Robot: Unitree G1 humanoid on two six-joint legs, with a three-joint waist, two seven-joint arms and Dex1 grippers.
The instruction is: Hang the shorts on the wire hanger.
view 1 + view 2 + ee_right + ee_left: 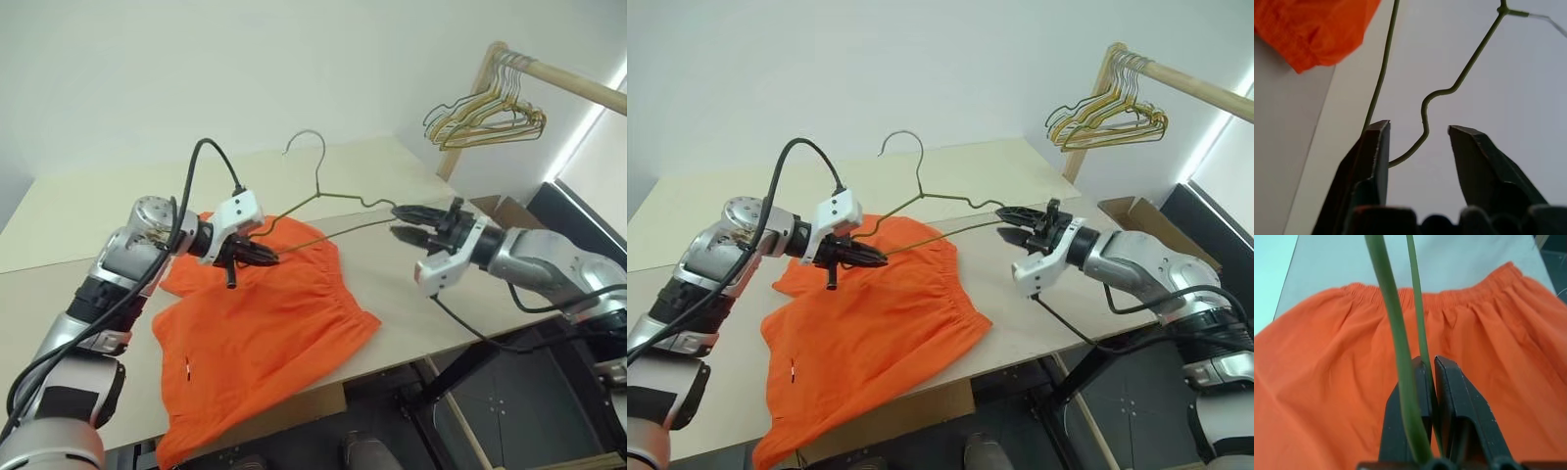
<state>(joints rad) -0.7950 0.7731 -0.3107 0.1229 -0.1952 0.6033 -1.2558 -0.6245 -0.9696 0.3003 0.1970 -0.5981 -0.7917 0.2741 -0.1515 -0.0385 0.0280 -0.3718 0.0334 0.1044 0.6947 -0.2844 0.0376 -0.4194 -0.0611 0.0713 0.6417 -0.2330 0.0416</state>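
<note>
The shorts will open up and let in the hanger's end when I push it inside, because the gathered waistband has a loose, puckered edge.
The orange shorts lie spread on the table, with the gathered waistband toward the right side and one leg hanging over the front edge. The thin grey-olive wire hanger is held in the air above the waistband, hook up. My left gripper is shut on the hanger's left corner; the left wrist view shows the wire pinched between the fingers over the shorts. My right gripper stands open at the hanger's right end. There the bent wire passes between the spread fingers, close to one of them.
A bunch of gold and green wire hangers hangs on a wooden rail at the back right. An open cardboard box sits beyond the table's right end. The pale table runs wide to the left and back.
</note>
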